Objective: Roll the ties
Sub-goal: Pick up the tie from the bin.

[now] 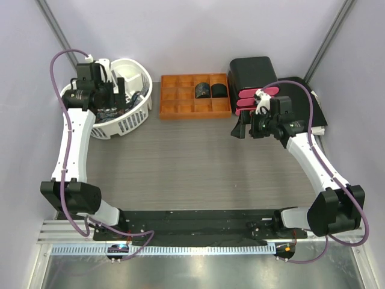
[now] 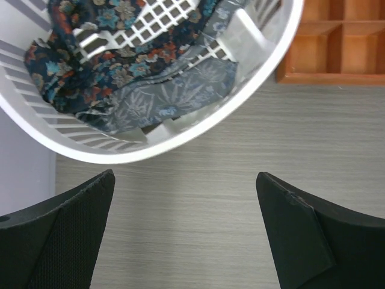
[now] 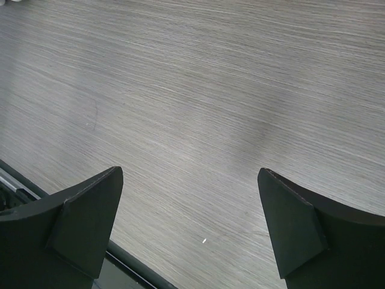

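Observation:
The navy tie's fold (image 2: 62, 79) sits uncovered inside the white basket. My left gripper keeps going over the basket's rim (image 2: 129, 158) and down until its fingers are on both sides of that fold.
Several unrolled ties (image 2: 114, 66), dark navy with small multicoloured print, lie heaped in a white basket (image 1: 139, 114) at the back left; the top view shows them too (image 1: 111, 112). Two rolled ties (image 1: 203, 90) (image 1: 219, 90) sit in the orange divided tray (image 1: 174, 103). My left gripper (image 1: 121, 91) is open and empty, hanging over the basket's near side; in the left wrist view (image 2: 183, 180) bare table lies between its fingers. My right gripper (image 1: 242, 127) is open and empty above the table at mid right, also seen in the right wrist view (image 3: 189, 180).
A black box (image 1: 252, 73) stands at the back right with pink clips (image 1: 249, 102) beside it. A dark mat (image 1: 310, 108) lies under the right arm. The basket's rim (image 2: 180, 141) curves just ahead of my left fingers.

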You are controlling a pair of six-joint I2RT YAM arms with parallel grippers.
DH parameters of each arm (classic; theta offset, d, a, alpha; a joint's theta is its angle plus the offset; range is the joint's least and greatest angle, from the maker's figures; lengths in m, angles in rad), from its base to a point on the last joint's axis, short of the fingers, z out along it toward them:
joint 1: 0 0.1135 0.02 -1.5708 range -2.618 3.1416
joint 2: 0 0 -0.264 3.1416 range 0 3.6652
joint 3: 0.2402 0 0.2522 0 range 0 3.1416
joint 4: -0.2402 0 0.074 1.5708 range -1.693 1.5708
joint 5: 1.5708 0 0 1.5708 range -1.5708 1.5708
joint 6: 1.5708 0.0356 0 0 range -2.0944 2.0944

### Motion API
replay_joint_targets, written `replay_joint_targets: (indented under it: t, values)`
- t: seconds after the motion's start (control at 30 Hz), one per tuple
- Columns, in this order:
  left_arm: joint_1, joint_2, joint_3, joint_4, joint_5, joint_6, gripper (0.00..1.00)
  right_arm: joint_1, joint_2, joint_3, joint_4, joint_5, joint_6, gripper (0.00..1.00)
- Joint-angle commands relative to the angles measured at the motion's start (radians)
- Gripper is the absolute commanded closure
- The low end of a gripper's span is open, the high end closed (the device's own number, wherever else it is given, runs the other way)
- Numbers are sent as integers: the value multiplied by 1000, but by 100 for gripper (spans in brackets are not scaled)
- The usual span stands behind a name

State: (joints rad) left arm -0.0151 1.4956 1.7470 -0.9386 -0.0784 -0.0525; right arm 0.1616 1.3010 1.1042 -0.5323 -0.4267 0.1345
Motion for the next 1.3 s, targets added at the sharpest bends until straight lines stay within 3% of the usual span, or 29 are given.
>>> replay_joint_targets:
  t: [0.0, 0.13, 0.43, 0.63, 0.93, 1.27]
  values:
    - [10, 69, 91, 79, -116, 45, 0, -4, 14, 26, 52, -23, 7, 0]
    - [50, 224, 198, 127, -262, 88, 0, -5, 38, 28, 71, -43, 30, 0]
    - [188, 616, 542, 176, -204, -3, 1, -8, 116, 32, 86, -78, 57, 0]
    - [242, 747, 568, 261, -224, -36, 3, -25, 170, 43, 87, -113, 77, 0]
    - [276, 815, 520, 302, -337, -79, 5, -60, 280, 86, 92, -156, 96, 0]
    - [296, 926, 533, 305, -319, -107, 7, -94, 328, 112, 91, -175, 97, 0]
